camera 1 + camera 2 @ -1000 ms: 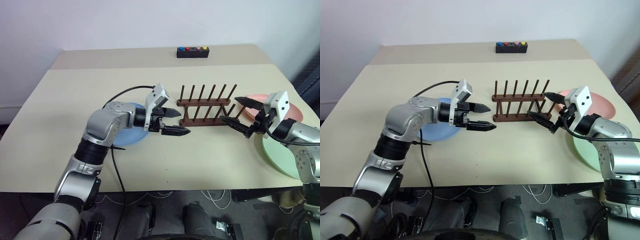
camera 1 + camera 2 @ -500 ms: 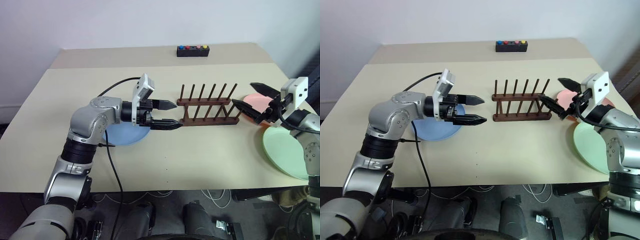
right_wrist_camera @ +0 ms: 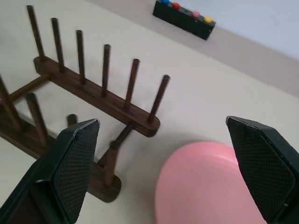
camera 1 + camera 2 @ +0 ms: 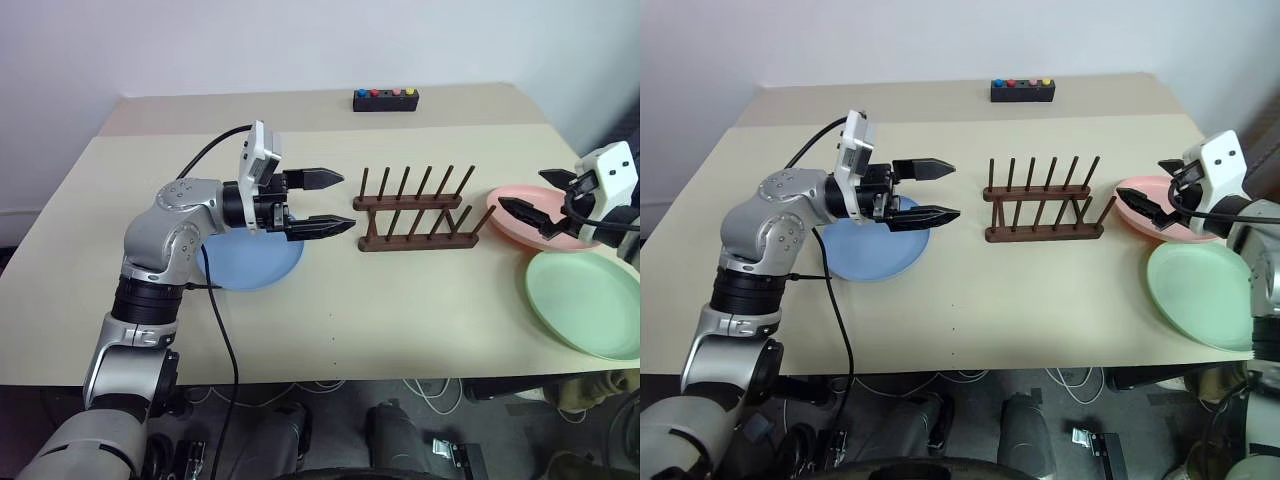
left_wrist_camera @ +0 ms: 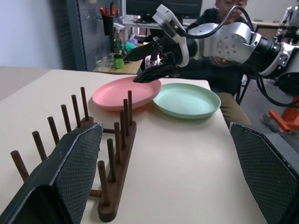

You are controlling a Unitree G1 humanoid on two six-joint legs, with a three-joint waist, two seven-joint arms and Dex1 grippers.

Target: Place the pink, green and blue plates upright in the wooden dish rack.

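I keep lowering my right gripper, as the pink plate's edge runs between its open fingers with a gap (image 3: 139, 186) beside the rack, until they close on that edge (image 3: 158, 186).
The wooden dish rack (image 4: 415, 210) stands empty at mid-table. To its left the blue plate (image 4: 250, 262) lies flat. My left gripper (image 4: 347, 202) hovers open over that plate's right edge, pointing at the rack, nothing between its fingers (image 5: 70, 177). On the rack's other side the pink plate (image 5: 121, 95) lies tilted, its edge resting on the rim of the green plate (image 4: 590, 300), which lies beside it, nearer the front edge. Above the pink plate's rack-side part my right gripper (image 4: 520, 190) is open and empty, its lower finger close over the plate.
A black box with coloured buttons (image 4: 385, 100) sits at the table's far edge. The green plate lies close to the table's right front corner. A black cable (image 4: 225, 340) hangs from my left arm over the front of the table.
My left gripper rose and drew back left from the rack, uncovering more of the blue plate. The right gripper swung right from the rack's end to over the pink plate. Both stayed open.
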